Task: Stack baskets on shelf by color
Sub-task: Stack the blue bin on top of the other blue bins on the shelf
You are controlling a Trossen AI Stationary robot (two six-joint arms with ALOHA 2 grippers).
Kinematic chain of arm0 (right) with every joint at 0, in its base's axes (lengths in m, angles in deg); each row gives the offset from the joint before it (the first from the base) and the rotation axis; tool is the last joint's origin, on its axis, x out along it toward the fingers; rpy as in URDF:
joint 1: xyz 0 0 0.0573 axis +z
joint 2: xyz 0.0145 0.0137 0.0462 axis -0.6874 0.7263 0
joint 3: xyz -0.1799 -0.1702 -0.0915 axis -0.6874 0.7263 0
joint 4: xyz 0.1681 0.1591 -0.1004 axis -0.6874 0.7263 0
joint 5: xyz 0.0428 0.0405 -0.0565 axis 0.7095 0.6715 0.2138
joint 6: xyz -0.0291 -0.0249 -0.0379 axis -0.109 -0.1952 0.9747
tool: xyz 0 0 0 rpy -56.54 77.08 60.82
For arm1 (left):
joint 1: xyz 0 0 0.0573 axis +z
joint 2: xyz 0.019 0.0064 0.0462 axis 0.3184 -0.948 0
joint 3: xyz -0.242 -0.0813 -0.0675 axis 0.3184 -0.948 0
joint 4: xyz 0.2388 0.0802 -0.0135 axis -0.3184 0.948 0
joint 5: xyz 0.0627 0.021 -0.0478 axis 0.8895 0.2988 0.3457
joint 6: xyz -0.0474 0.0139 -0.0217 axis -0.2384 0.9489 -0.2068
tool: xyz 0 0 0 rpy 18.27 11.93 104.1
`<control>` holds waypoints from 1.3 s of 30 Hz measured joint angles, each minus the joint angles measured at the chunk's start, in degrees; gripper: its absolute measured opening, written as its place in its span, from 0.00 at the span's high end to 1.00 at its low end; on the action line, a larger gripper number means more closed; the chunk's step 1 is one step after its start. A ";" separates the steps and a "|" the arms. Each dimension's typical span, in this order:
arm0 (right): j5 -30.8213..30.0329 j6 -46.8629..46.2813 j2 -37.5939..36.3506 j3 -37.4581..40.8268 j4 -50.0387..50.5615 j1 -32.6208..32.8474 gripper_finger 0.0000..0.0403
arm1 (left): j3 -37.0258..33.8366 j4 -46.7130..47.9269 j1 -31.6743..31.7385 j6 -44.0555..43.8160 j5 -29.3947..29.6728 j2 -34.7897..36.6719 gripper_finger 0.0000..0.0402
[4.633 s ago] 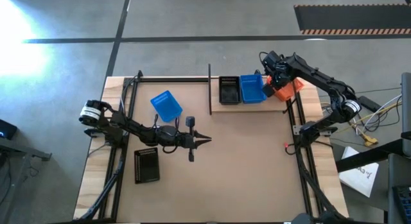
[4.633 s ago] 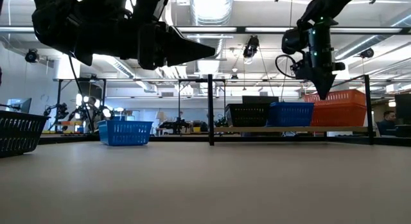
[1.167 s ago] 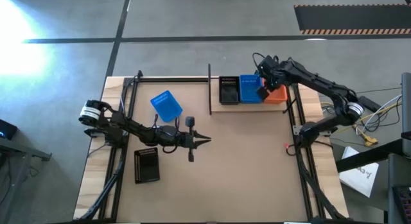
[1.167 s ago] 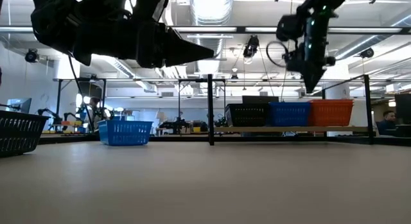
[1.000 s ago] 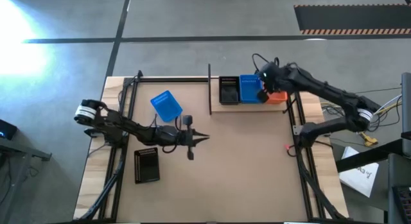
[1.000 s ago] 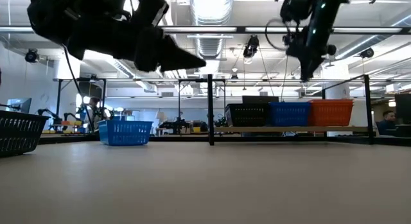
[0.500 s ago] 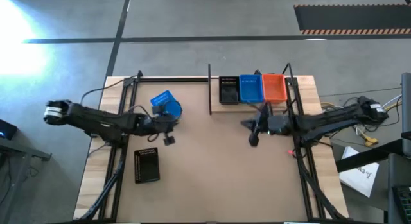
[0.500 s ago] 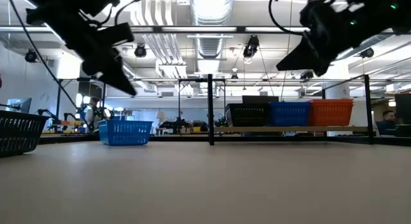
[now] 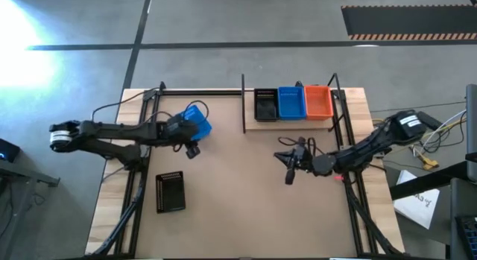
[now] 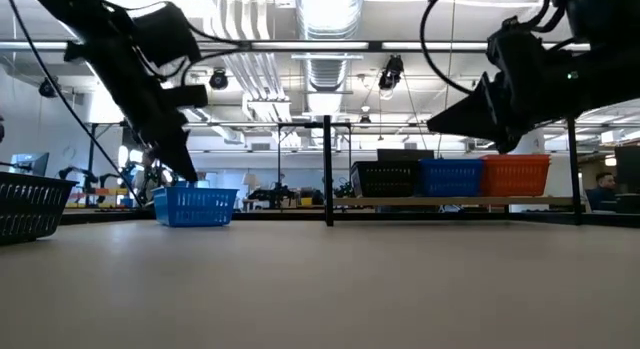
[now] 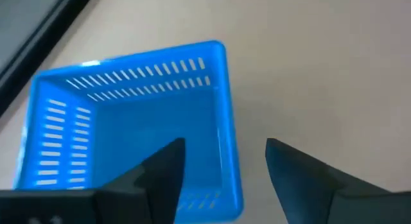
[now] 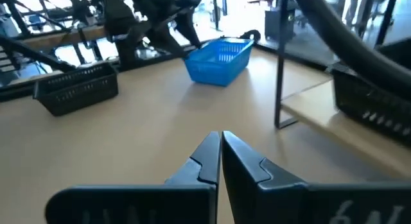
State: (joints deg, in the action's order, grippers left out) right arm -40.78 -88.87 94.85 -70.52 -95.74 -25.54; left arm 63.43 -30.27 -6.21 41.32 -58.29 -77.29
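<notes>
The slotted walls slope inward under the basket's wide rim, so the blue basket will fit down inside the blue one on the shelf when the robot lowers it.
A blue basket stands on its bottom at the table's far left. My left gripper is open just above it, one finger over the inside and one outside a side wall; I see no touch. A black basket sits on the table near the left. On the shelf a black basket, a blue one and an orange one stand side by side. My right gripper is shut and holds nothing, above mid-table.
The shelf's black rods and an upright post stand left of the shelved baskets. Black frame rails run along the table's left and right sides. Bare brown board lies between the arms.
My left gripper has gone from mid-table toward the far left, tipped downward and come low over the blue basket on the table. My right gripper has left the shelf's baskets, gone toward the near edge and turned level, pointing left. The orange basket still sits straight beside the shelf's blue one; no basket has moved.
</notes>
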 joint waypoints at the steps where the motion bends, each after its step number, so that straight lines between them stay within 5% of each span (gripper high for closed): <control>1: -0.12 -0.40 1.43 -0.69 -0.02 0.13 0.98 | 0.01 -1.16 0.56 0.05 -0.27 -1.39 0.49; 7: -0.17 1.07 8.27 -5.24 0.03 2.27 0.98 | 0.98 -2.75 1.18 0.51 -0.76 -9.76 0.58; 12: -0.73 3.96 8.56 -6.55 1.85 4.76 0.98 | 2.72 -2.61 0.32 4.52 -2.39 -13.72 0.80; 16: -2.32 3.25 5.06 -5.60 5.90 6.84 0.98 | 4.96 -2.61 -3.18 9.64 -11.00 -14.12 0.97; 20: -7.31 1.28 0.00 -5.37 15.45 9.59 0.98 | 7.40 -5.36 -9.47 13.20 -23.73 -14.26 0.98; 25: -9.66 -2.24 -7.44 -5.38 26.05 13.13 0.98 | 8.09 -22.19 -17.42 13.49 -33.65 -17.57 1.00; 32: -9.66 -7.47 -19.11 -9.17 45.18 18.73 0.98 | 15.70 -41.80 -20.38 16.37 -34.15 -31.82 1.00; 39: -9.77 -27.28 -22.05 -18.32 75.71 21.12 0.98 | 34.37 -44.27 -18.47 18.00 -32.05 -49.08 1.00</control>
State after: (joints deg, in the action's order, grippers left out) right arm -50.55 -116.15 72.79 -88.85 -20.03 -4.41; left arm 97.80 -74.54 -24.68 59.33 -90.34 -126.37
